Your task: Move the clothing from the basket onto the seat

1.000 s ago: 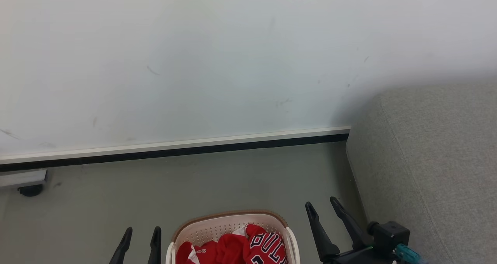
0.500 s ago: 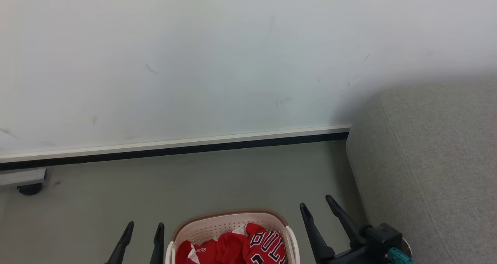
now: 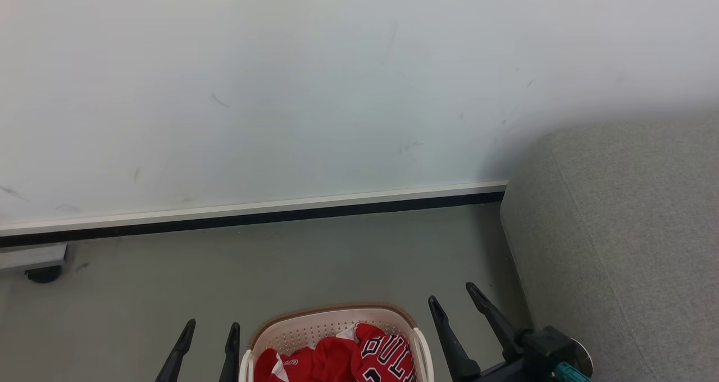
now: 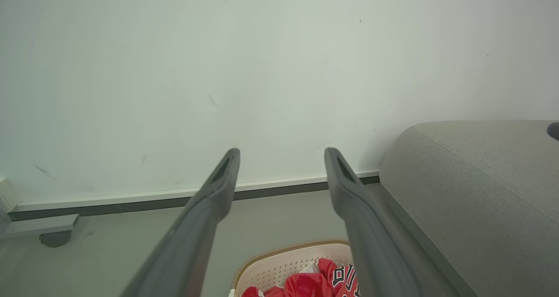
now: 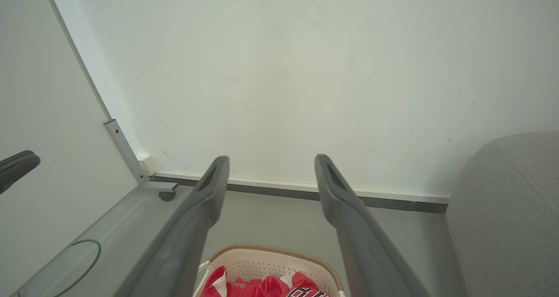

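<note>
The lettered jersey (image 3: 387,358) should come free and leave red clothing behind when the robot lifts it, because cloth with a small logo (image 3: 292,364) bunches separately beside it.
The cream basket (image 3: 314,328) with a brown rim sits on the floor at the bottom of the head view, with red clothing (image 3: 337,362) piled inside, including a jersey (image 3: 387,357) with black-and-white letters. The grey seat (image 3: 629,224) rises at the right. My left gripper (image 3: 212,330) stands open just left of the basket, and my right gripper (image 3: 451,294) stands open between basket and seat. Both are empty. In the wrist views the basket (image 4: 284,266) (image 5: 262,262) and clothing (image 4: 314,284) (image 5: 262,286) lie below the open left gripper (image 4: 281,157) and right gripper (image 5: 270,164).
A white wall (image 3: 281,90) with a dark baseboard (image 3: 253,219) runs behind the grey floor (image 3: 281,264). A castor wheel (image 3: 44,273) under a grey bar sits at far left. A white panel (image 5: 43,135) with a metal post stands at the left in the right wrist view.
My right gripper has drifted a little left in the head view. The left gripper has edged slightly right. Basket and clothing have not moved.
</note>
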`<state>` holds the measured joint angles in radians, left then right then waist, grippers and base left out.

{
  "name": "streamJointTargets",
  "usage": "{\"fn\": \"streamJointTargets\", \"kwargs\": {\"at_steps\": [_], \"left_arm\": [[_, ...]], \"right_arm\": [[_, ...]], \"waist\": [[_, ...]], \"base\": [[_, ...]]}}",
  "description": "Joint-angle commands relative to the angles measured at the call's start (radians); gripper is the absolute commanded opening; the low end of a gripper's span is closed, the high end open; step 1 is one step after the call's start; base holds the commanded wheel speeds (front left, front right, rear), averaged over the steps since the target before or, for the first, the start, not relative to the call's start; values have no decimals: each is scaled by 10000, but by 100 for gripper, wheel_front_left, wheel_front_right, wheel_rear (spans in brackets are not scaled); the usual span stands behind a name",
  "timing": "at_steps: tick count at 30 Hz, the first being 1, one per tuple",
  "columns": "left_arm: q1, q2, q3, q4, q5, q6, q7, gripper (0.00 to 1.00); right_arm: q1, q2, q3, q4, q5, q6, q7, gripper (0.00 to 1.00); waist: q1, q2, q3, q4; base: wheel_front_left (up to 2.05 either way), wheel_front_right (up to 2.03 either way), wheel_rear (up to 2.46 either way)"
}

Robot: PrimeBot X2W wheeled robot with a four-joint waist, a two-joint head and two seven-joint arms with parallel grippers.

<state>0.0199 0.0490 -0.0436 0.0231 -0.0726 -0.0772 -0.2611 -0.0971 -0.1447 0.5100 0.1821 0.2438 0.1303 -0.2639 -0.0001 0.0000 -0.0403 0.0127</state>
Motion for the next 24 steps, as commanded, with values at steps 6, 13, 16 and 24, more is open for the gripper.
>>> {"fn": "streamJointTargets", "kwargs": {"at_steps": [6, 13, 16, 24], "left_arm": [[-15, 28, 10, 32, 0, 43, -56, 100], [-74, 28, 39, 97, 12, 21, -56, 100], [-77, 28, 45, 105, 31, 15, -56, 100], [-33, 27, 50, 196, 43, -32, -56, 100]], "right_arm": [[-15, -4, -19, -25, -34, 7, -11, 100], [-39, 12, -6, -21, -9, 7, -11, 100], [-32, 16, 10, -17, 11, 7, -11, 100], [0, 4, 15, -49, 24, 7, -11, 100]], "waist": [[1, 0, 22, 9], [1, 0, 18, 10], [1, 0, 12, 3], [1, 0, 39, -24]], "base": [[0, 0, 0], [0, 0, 0], [0, 0, 0], [0, 0, 0]]}}
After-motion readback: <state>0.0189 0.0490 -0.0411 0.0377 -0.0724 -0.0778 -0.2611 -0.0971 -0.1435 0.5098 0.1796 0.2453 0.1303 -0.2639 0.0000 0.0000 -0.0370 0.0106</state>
